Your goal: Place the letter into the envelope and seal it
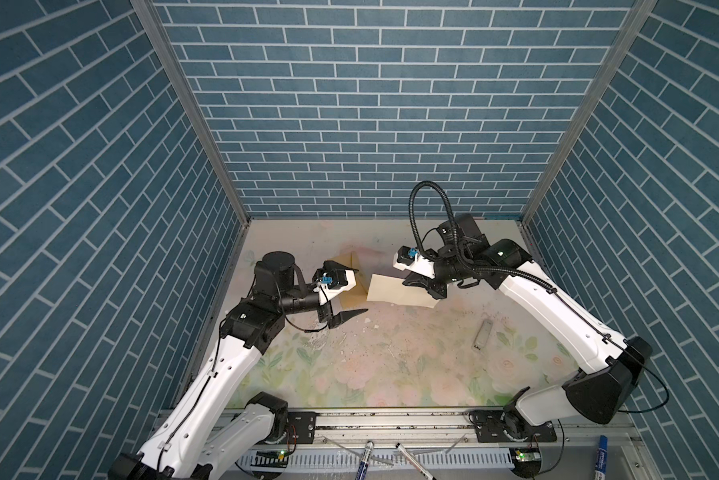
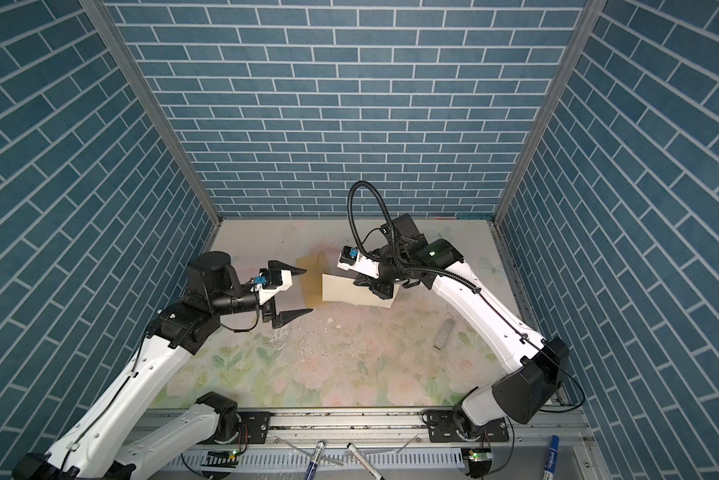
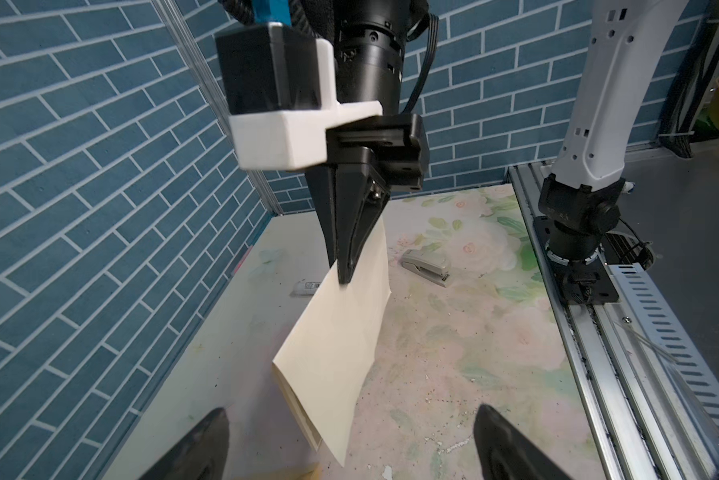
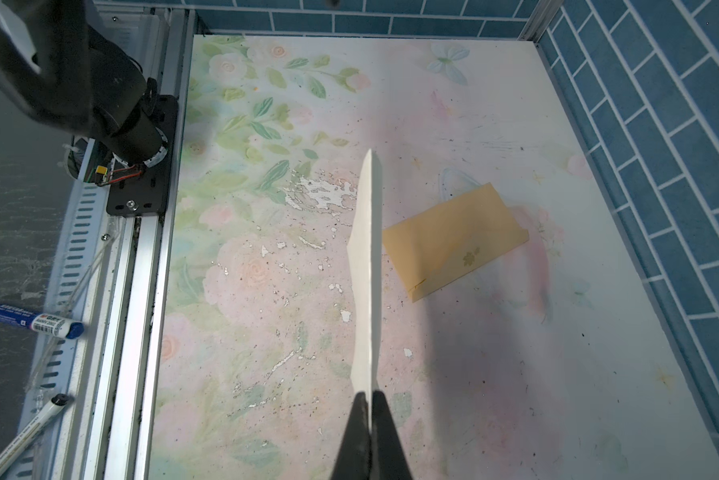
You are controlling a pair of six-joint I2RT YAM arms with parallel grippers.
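Observation:
I can see the letter's layers gape at the letter's loose end (image 3: pixel 299 412) past my right gripper. My left gripper should pinch that end (image 1: pixel 374 288) before my right gripper opens and moves away.
The letter (image 1: pixel 393 291), a folded cream sheet, hangs in the air with my right gripper (image 1: pixel 406 283) shut on its upper edge. The right wrist view shows the letter (image 4: pixel 366 266) edge-on, running out from the closed tips (image 4: pixel 368 395). The golden-tan envelope (image 2: pixel 312 284) lies flat on the table at the back left, emblem up (image 4: pixel 453 237), partly hidden by my left wrist in a top view. My left gripper (image 2: pixel 308 290) stands wide open over the envelope, holding nothing. The letter's (image 3: pixel 341 353) low corner hangs between and ahead of its fingers (image 3: pixel 208 440).
A grey stapler (image 1: pixel 483 334) lies on the floral mat toward the right. Markers (image 1: pixel 364 461) rest on the front rail, with a blue one (image 1: pixel 601 455) at the right. Blue brick walls close in the left, back and right.

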